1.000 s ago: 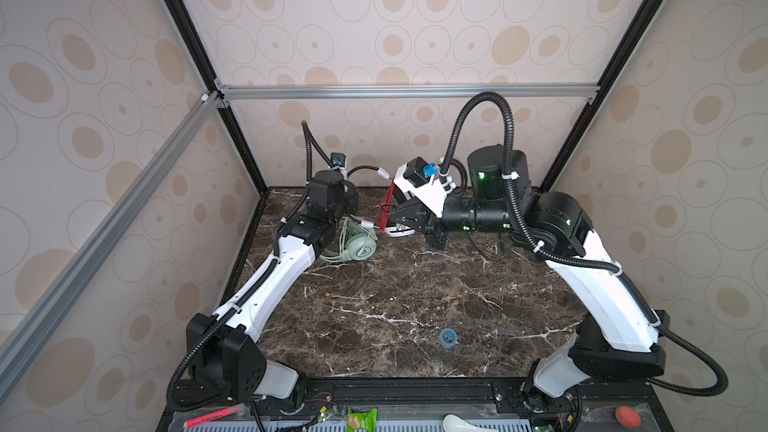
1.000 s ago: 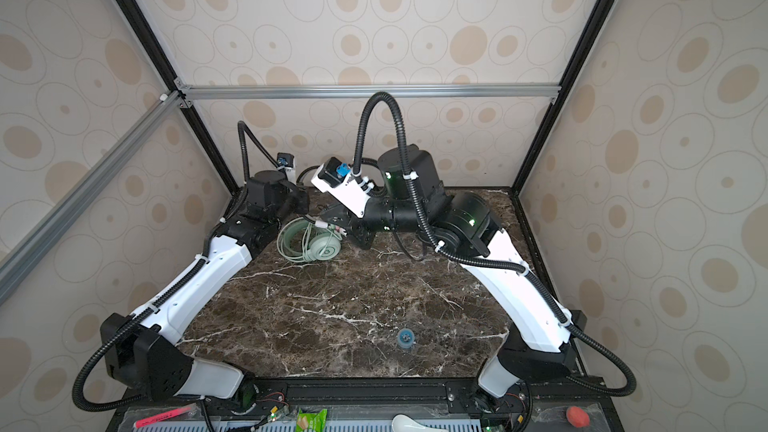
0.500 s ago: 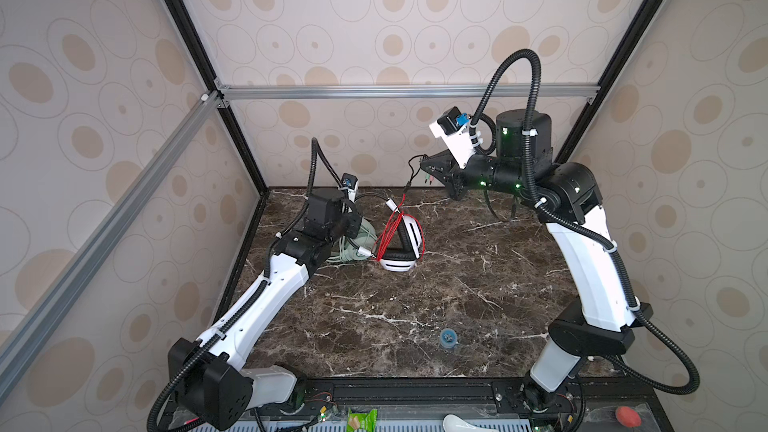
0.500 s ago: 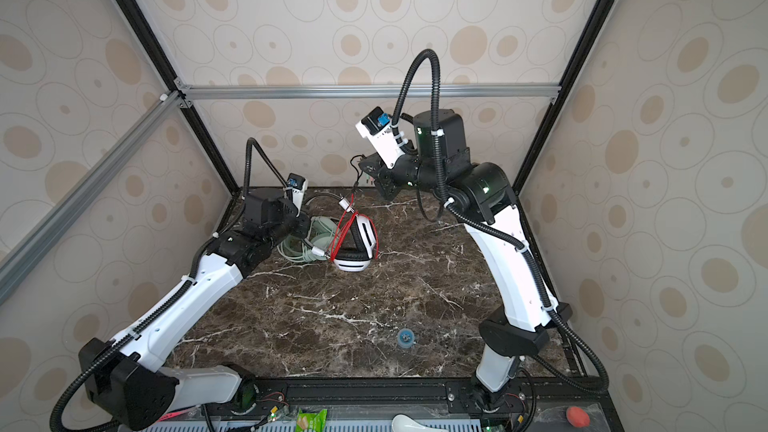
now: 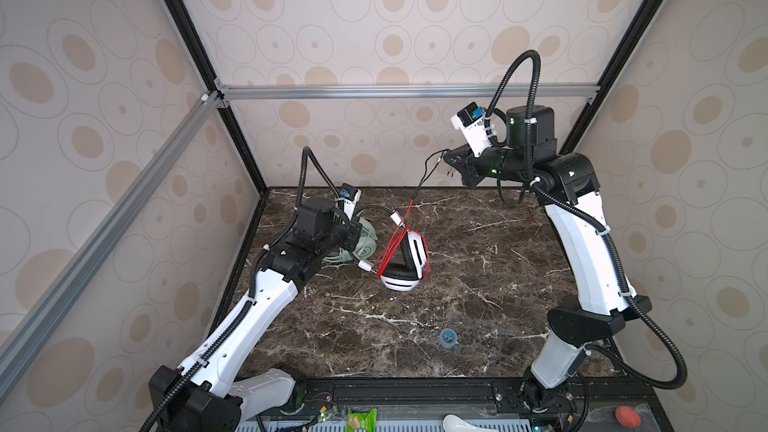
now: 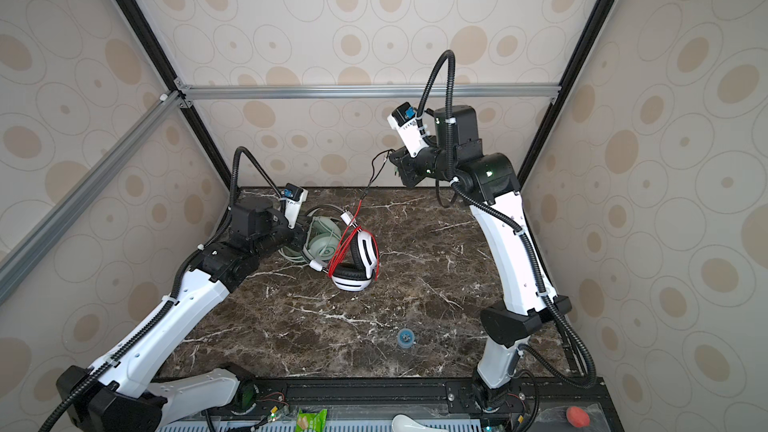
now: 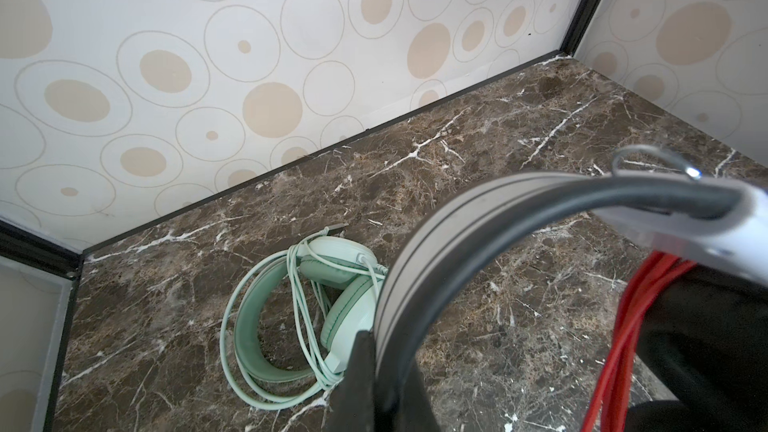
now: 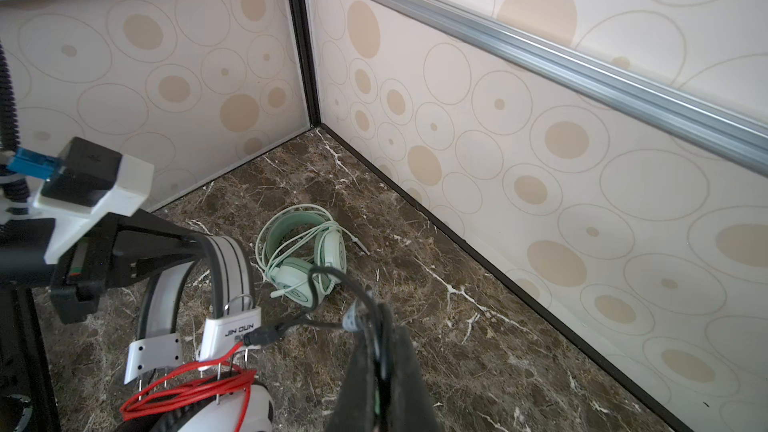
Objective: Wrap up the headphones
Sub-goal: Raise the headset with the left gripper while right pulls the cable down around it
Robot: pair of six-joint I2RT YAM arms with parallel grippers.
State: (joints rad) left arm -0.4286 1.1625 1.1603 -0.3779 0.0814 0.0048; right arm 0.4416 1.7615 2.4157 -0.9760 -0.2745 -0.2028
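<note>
The cord is stretched tight from the loops [image 5: 410, 209] to my right gripper, so next I raise the headphones and bring the plug end down around the ear cups [image 5: 417, 248].
The white-and-black headphones [image 5: 409, 261] [image 6: 357, 259] hang over the marble table with several loops of red cord [image 5: 397, 243] round them. My left gripper [image 5: 354, 227] [image 7: 382, 338] is shut on their grey-and-black headband [image 7: 419, 251]. From the loops the cord [image 5: 419, 189] runs up taut and turns black. My right gripper [image 5: 451, 158] [image 8: 380, 328] is shut on this black plug end, high by the back wall. The mint green headphones [image 5: 366, 245] [image 7: 286, 317] [image 8: 303, 251] lie flat behind my left gripper, their cord coiled over them.
A small blue cap [image 5: 449, 337] [image 6: 405, 337] lies near the table's front edge. Patterned walls close in the back and both sides, with an aluminium bar [image 5: 395, 91] across the back wall. A green packet [image 5: 361, 419] sits below the front rail.
My right gripper moved from beside the headphones back to the right, drawing the cord taut. My left arm brought the white-and-black headset forward off the mint pair.
</note>
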